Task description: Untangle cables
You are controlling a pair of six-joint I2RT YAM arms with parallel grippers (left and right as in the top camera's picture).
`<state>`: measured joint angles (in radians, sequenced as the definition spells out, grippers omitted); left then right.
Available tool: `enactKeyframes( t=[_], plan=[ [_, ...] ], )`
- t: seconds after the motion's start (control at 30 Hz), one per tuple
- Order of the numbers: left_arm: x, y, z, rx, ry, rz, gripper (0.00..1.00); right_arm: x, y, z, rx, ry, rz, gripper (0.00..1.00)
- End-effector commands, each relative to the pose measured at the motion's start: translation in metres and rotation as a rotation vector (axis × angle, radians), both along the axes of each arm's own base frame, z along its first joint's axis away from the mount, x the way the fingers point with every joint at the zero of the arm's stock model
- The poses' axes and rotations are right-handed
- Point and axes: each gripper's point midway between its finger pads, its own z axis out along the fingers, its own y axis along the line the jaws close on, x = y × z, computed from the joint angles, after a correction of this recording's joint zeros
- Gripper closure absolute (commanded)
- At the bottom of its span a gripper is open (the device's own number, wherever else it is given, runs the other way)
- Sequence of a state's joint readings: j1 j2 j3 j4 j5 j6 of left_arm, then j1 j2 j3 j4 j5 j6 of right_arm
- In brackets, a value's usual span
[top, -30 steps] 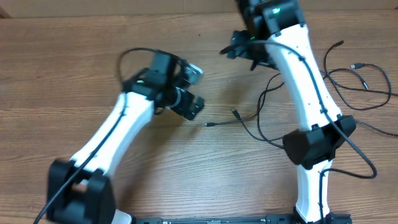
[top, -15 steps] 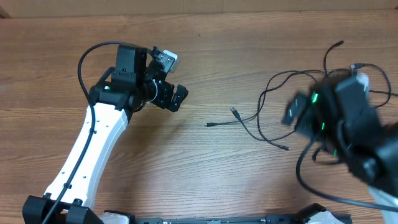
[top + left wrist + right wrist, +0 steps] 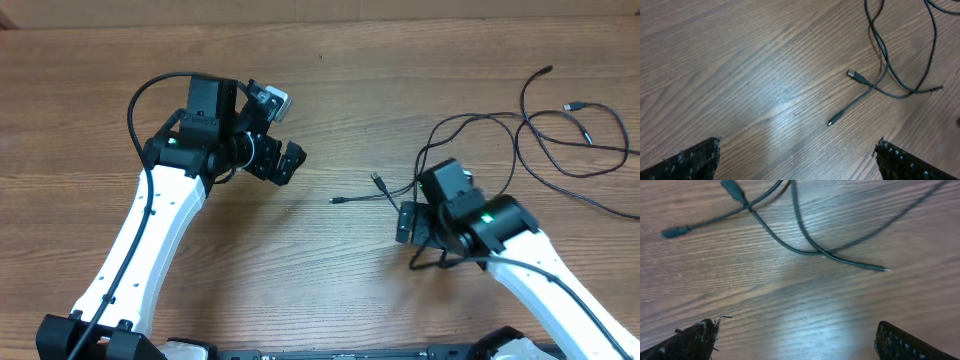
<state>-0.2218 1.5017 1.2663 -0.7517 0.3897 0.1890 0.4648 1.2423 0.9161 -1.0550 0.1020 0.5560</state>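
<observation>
I expect the near plug end (image 3: 835, 119) to slide clear of the other plug when I pull the cables, because it lies just past a loose crossing (image 3: 873, 86).
The cables (image 3: 520, 130) are thin black cords lying in crossing loops on the right half of the wooden table, with plug ends at the middle (image 3: 377, 180) and far right (image 3: 572, 105). My left gripper (image 3: 283, 130) hovers open left of centre, apart from them; its wrist view shows two plug ends (image 3: 855, 76) ahead of its fingertips (image 3: 695, 160). My right gripper (image 3: 420, 203) stands open low over the cables' near loops. In the right wrist view the crossed cords (image 3: 810, 247) lie just beyond the empty gap between its fingers (image 3: 907, 342).
The wooden table (image 3: 330, 280) carries nothing else. Thicker black arm cables run along both white arms (image 3: 150, 230). The table's far edge runs along the top of the overhead view.
My right arm has swung from the far side of the table down to the near right, over the cables. My left arm rose a little, with only a slight shift sideways.
</observation>
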Motion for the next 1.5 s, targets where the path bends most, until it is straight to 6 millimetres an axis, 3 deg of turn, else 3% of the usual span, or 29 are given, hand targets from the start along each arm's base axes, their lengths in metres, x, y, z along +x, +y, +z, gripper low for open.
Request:
enactKeyframes(
  t=[0.0, 0.23, 0.33, 0.5, 0.63, 0.7, 0.9, 1.17, 1.33, 1.47],
  plan=[
    [-0.003, -0.004, 0.001, -0.023, 0.014, -0.011, 0.00, 0.005, 0.008, -0.021, 0.008, 0.047, 0.010, 0.00],
    [-0.003, -0.004, 0.001, -0.023, 0.013, -0.011, 0.00, 0.024, 0.006, -0.075, -0.102, 0.126, 0.030, 0.00],
    [-0.003, -0.004, 0.002, -0.022, 0.012, -0.011, 0.00, 0.031, 0.015, -0.086, -0.067, 0.127, 0.022, 0.00],
    [-0.003, -0.004, 0.001, -0.022, 0.012, -0.011, 0.00, 0.042, 0.047, -0.081, 0.130, 0.125, -0.134, 0.07],
    [-0.003, -0.004, 0.001, -0.022, 0.012, -0.011, 0.00, 0.055, 0.080, -0.066, 0.317, 0.122, -0.181, 0.15],
    [-0.003, -0.004, 0.001, -0.021, 0.012, -0.011, 0.01, 0.063, 0.087, -0.060, 0.368, 0.111, -0.251, 0.18],
    [-0.003, -0.004, 0.001, -0.021, 0.013, -0.011, 0.00, 0.080, 0.066, -0.061, 0.345, 0.051, -0.564, 0.18],
    [-0.002, -0.004, 0.001, -0.019, 0.012, -0.009, 0.00, 0.100, 0.029, -0.064, 0.265, -0.066, -0.765, 0.20],
    [-0.002, -0.004, 0.001, -0.019, 0.012, -0.009, 0.01, 0.116, 0.019, -0.075, 0.268, -0.094, -0.807, 0.20],
    [-0.002, -0.004, 0.001, -0.019, 0.012, -0.009, 0.01, 0.123, 0.019, -0.095, 0.283, -0.063, -0.822, 0.20]
  ],
)
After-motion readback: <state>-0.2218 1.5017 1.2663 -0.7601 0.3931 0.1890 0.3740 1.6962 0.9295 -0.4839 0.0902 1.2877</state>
